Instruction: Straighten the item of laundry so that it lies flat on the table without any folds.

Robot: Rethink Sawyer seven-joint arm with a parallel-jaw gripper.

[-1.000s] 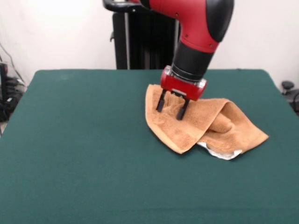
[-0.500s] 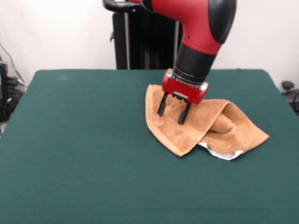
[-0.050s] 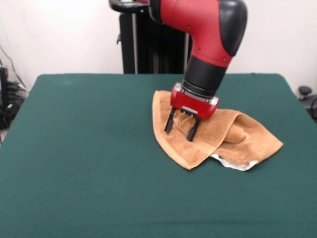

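The towel (image 3: 242, 141) will hang from a peak and drag along when I carry it, because my gripper is above the middle of the flatter part (image 3: 181, 128).
The item of laundry (image 3: 233, 136) is an orange-tan towel lying crumpled right of the table's middle. Its right half is folded over itself, and a bit of white shows under the near fold. The table (image 3: 89, 163) has a dark green top much wider than the towel. My gripper (image 3: 180, 129) comes down from the red and black arm onto the towel's flatter left part. It is open, and both black fingertips (image 3: 170, 126) rest on or just above the cloth with nothing between them.
Cables and dark equipment (image 3: 7, 99) lie beyond the table's left edge. A small black object (image 3: 305, 91) sits off the right edge. A white wall stands behind the table.
The gripper dipped lower and shifted slightly left. The towel's left edge and near corner slid a little left with it, while the folded right half barely moved.
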